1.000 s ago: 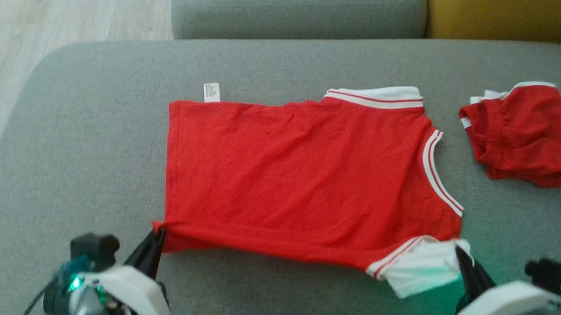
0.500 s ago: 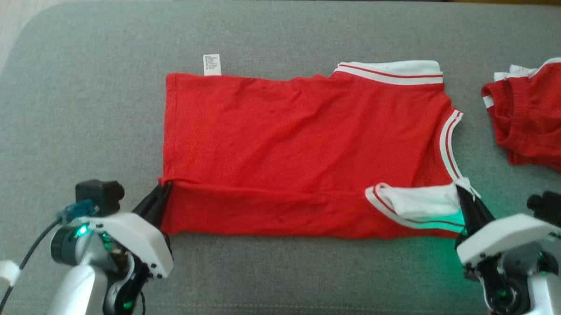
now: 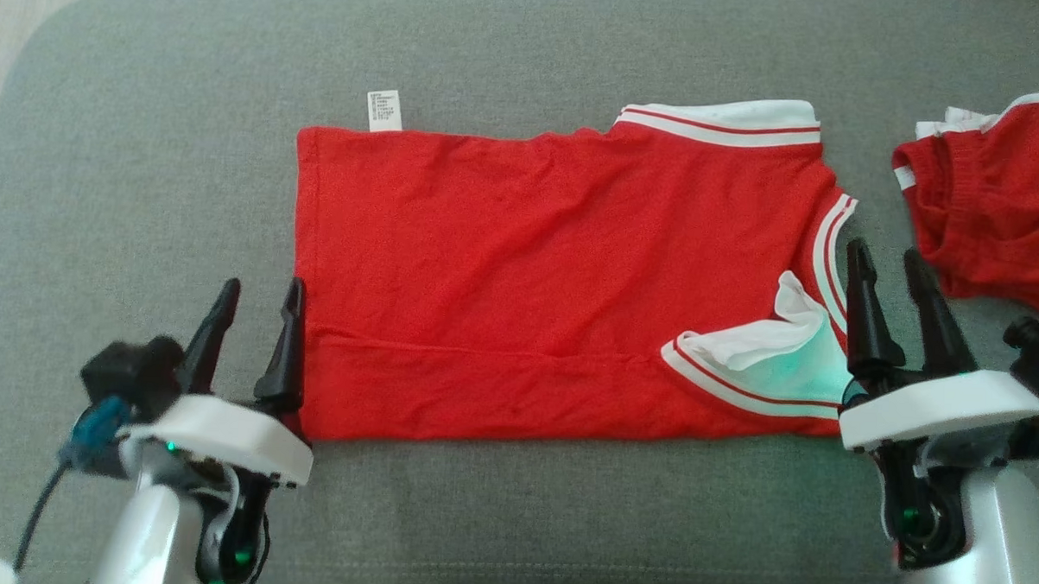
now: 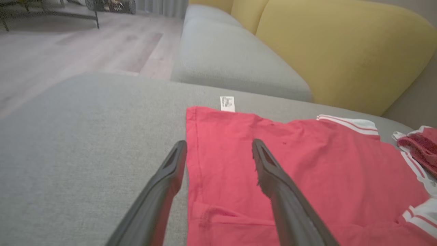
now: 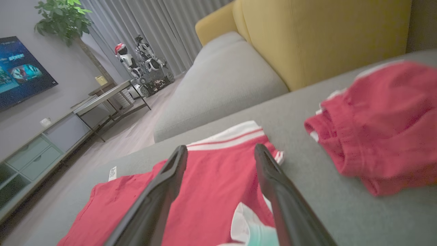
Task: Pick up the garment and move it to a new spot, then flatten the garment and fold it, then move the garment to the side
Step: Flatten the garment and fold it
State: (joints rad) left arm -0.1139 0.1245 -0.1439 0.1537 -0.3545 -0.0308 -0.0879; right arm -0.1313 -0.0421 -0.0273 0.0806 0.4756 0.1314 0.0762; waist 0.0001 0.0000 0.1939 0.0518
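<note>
The far sleeve (image 3: 721, 122) should come over and meet the turned-in white sleeve (image 3: 778, 349) when I fold the garment's far edge, because the turned-in sleeve reaches past the garment's near fold.
The garment (image 3: 555, 267), a red shirt with white striped trim, lies spread on the grey cushion (image 3: 143, 184), its near edge folded up over itself and a white sleeve (image 3: 768, 348) turned onto the red. My left gripper (image 3: 257, 296) stands open at the shirt's near left corner, holding nothing; the left wrist view shows its fingers astride the hem (image 4: 191, 164). My right gripper (image 3: 888, 262) is open too, just right of the folded sleeve and off the cloth. In the right wrist view the shirt (image 5: 211, 181) lies below the empty fingers.
A second red garment (image 3: 989, 222), crumpled, lies at the cushion's right edge (image 5: 379, 126). A grey seat (image 4: 232, 65) and yellow backrest (image 4: 341, 51) stand beyond the cushion. Wooden floor (image 4: 68, 51) lies to the left.
Both grippers carried the shirt's near edge away from me, folding it over, then opened and let go. The head camera tilted down.
</note>
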